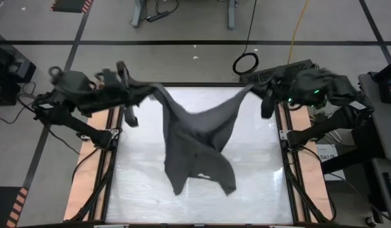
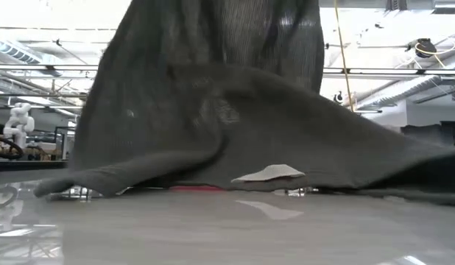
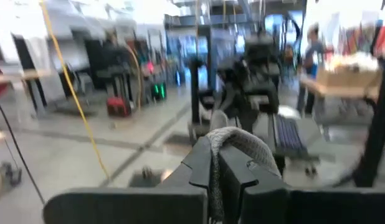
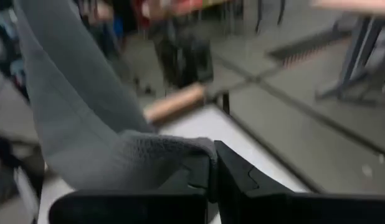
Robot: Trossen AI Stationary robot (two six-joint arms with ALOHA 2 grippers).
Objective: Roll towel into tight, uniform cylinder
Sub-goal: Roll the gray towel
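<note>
The towel's lower end [image 1: 200, 166] is hanging folded over itself, so the robot's left gripper should pull the towel's upper corner [image 1: 155, 93] away from the right gripper and shake the towel open.
The dark grey towel [image 1: 198, 142] hangs spread between my two grippers over the table's far half. It sags in a V at the middle, and its lower end [image 1: 205, 177] lies on the table. In the low view the towel [image 2: 213, 125] fills the picture, with its bottom edge and small white tag [image 2: 270, 174] resting on the table top. My left gripper [image 1: 148, 90] is raised at the far left and is shut on one upper corner. My right gripper [image 1: 252, 88] is raised at the far right and is shut on the other. My left gripper [image 3: 216, 168] pinches a bunched corner of the towel [image 3: 235, 140] between its two fingers; a small hump of cloth stands out past the fingertips. The fingers lie about level, coming from the table's left side. The cloth runs fairly taut toward the middle. My right gripper [image 4: 212, 168] pinches the towel's other upper corner [image 4: 177, 149] between its two fingers, the cloth gathered in folds beside them. The fingers come from the table's right side, slanting slightly down. From there the towel [image 4: 74, 112] stretches away toward the middle.
The white table top [image 1: 259, 183] lies bare on both sides of the towel's lower end. Wooden side rails with dark frames [image 1: 88, 183] run along its left and right edges. A black cable loop [image 1: 245, 63] lies on the floor beyond the far edge.
</note>
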